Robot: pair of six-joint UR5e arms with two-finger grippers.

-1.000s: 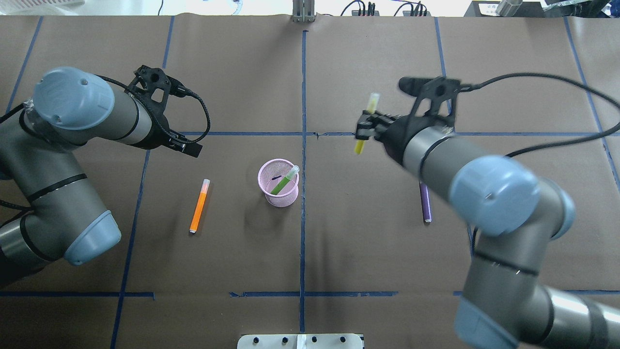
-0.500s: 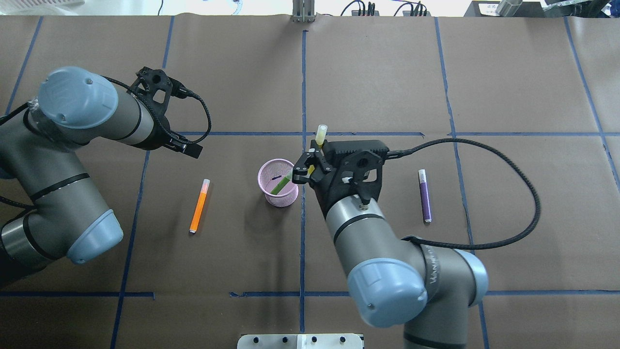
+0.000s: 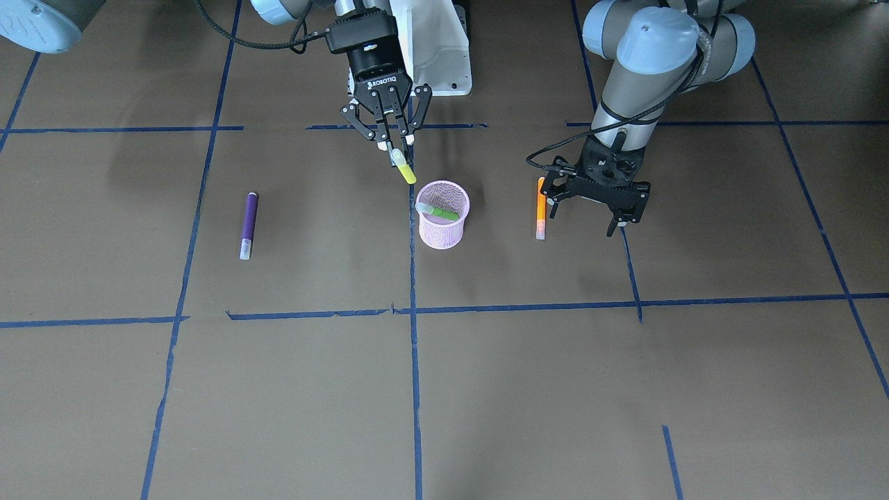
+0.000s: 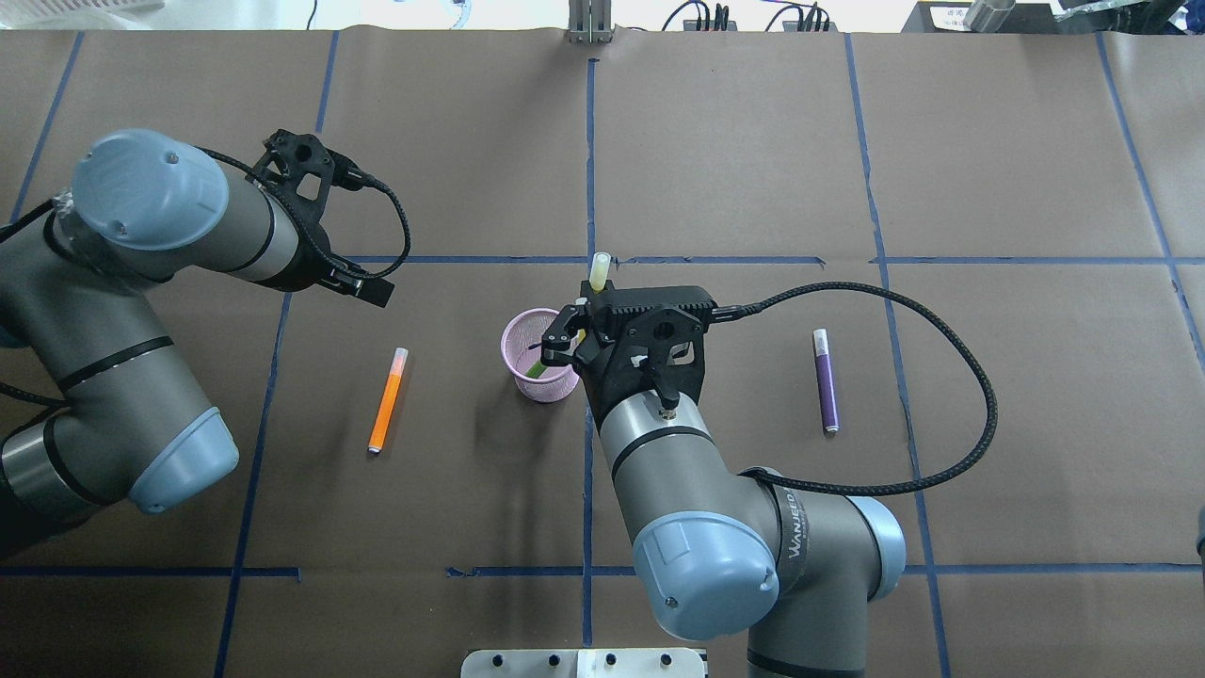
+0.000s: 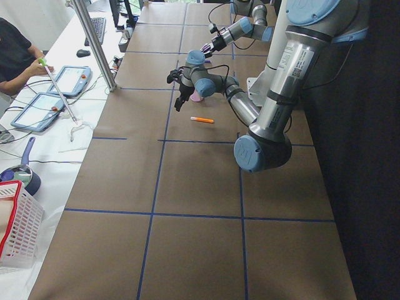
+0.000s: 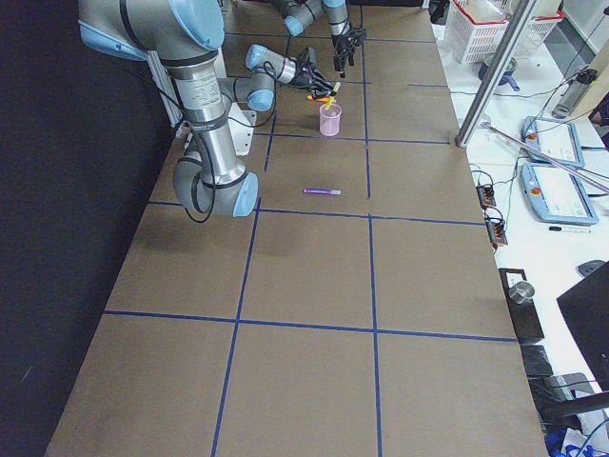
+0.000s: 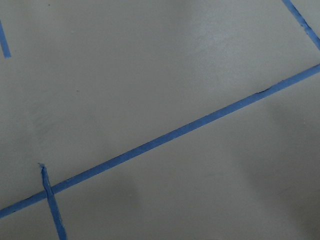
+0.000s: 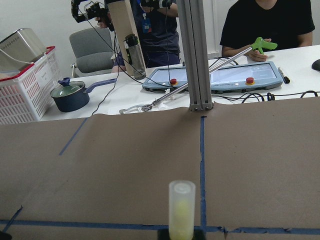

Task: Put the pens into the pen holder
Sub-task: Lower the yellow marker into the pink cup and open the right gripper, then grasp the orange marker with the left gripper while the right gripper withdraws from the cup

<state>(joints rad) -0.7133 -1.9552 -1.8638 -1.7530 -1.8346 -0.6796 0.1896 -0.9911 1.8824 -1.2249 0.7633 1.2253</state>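
My gripper will lower the yellow pen in, and the pen will tip against the pen holder's rim, because the green pen [image 3: 437,212] leans at an angle against that rim too.
The pink mesh pen holder [image 4: 516,331] [image 3: 442,232] stands near the table's middle with a green pen [image 3: 439,211] [image 4: 538,365] leaning inside it. My right gripper [image 3: 396,147] [image 4: 576,331] is shut on a yellow pen [image 3: 404,171]. It holds the pen tilted, with the lower end just above the holder's right rim and the pale cap [image 4: 599,267] [image 8: 181,207] pointing up. The orange pen [image 4: 387,400] [image 3: 540,207] lies left of the holder. The purple pen [image 4: 826,379] [image 3: 248,224] lies right of it. My left gripper [image 3: 583,217] is open and empty, hovering beside the orange pen.
Blue tape lines [image 4: 589,169] grid the brown table. The right arm's black cable [image 4: 941,377] loops over the purple pen's side. The white robot base [image 3: 437,48] is at the near edge. Operators, tablets [image 8: 235,77] and a basket [image 8: 25,95] are beyond the far edge.
My right arm has swung left from the table's right half, carrying the yellow pen to the holder's rim. The left arm has not moved.
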